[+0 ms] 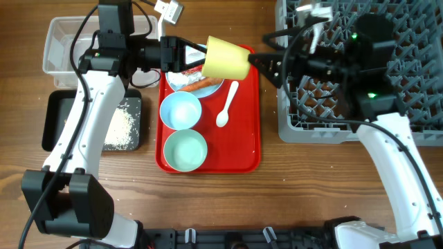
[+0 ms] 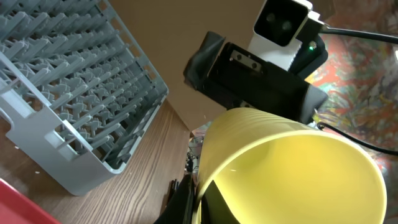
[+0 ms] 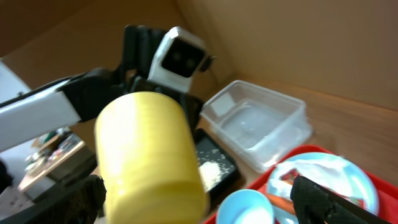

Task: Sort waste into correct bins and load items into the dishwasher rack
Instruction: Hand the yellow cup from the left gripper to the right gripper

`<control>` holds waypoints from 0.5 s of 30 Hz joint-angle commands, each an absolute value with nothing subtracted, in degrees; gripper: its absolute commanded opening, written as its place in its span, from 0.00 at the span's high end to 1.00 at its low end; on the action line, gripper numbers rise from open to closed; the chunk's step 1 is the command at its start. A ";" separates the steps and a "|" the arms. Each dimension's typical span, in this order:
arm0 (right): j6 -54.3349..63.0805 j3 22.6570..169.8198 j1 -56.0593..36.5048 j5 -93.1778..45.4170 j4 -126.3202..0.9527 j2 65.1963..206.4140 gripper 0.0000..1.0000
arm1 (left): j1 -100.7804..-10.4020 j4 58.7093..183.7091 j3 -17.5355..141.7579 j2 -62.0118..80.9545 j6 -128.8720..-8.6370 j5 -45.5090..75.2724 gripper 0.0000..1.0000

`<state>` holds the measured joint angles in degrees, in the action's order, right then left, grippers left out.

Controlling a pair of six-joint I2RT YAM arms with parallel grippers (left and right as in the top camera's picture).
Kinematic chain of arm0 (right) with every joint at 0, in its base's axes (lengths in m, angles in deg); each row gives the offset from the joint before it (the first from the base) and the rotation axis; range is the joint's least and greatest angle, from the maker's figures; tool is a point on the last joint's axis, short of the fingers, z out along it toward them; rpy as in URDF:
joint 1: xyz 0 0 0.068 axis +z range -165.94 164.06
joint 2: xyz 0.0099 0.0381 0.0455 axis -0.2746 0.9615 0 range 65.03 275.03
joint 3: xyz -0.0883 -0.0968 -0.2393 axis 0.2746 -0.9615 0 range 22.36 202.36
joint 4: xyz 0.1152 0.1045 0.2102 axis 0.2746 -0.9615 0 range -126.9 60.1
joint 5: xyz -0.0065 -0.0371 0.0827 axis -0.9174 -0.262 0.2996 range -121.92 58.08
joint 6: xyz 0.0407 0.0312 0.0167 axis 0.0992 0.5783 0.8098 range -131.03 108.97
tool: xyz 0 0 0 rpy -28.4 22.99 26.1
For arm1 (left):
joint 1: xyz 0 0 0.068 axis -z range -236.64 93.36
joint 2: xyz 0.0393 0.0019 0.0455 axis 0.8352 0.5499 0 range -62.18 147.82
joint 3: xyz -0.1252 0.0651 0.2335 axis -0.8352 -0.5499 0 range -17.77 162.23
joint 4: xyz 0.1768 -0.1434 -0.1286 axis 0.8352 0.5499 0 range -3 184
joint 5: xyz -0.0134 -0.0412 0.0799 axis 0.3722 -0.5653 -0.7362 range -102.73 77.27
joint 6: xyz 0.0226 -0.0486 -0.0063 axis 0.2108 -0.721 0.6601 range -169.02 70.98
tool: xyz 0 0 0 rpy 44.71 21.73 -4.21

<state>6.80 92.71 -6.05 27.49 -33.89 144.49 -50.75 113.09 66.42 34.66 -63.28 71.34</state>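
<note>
My right gripper should take the cup's base [image 1: 242, 64] and carry the cup to the dishwasher rack, because my left gripper holds the yellow cup's rim [image 1: 208, 57] far from there.
My left gripper [image 1: 196, 58] is shut on the rim of the small yellow cup [image 1: 226, 58] and holds it on its side above the red tray. In the left wrist view one finger [image 2: 200, 200] is inside the cup [image 2: 292, 174] and one outside. My right gripper [image 1: 267, 66] is open at the cup's base. In the right wrist view its fingers [image 3: 199, 205] stand wide on either side of the cup [image 3: 149, 155]. The dishwasher rack [image 1: 408, 76] is at the right. The light-blue plate [image 1: 196, 86] holds a carrot piece [image 1: 202, 84], wrapper and tissue.
Two pale bowls [image 1: 181, 109] [image 1: 185, 150] and a white spoon [image 1: 227, 107] lie on the red tray [image 1: 243, 149]. The black tray [image 1: 59, 117] holds rice [image 1: 121, 128]. The clear tub [image 1: 66, 45] stands behind it.
</note>
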 commanded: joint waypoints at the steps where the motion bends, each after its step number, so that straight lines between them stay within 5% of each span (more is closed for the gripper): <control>1: 7.06 93.50 -3.41 29.92 -32.95 145.78 0.02 | -50.86 112.91 66.99 34.22 -63.17 73.39 0.96; 9: 6.97 93.17 0.59 33.75 -32.93 146.26 0.12 | -50.86 113.33 66.99 34.22 -64.00 73.41 0.96; 15: 7.21 93.17 1.32 33.77 -33.60 146.96 0.30 | -50.86 113.33 66.99 34.22 -64.50 73.39 0.96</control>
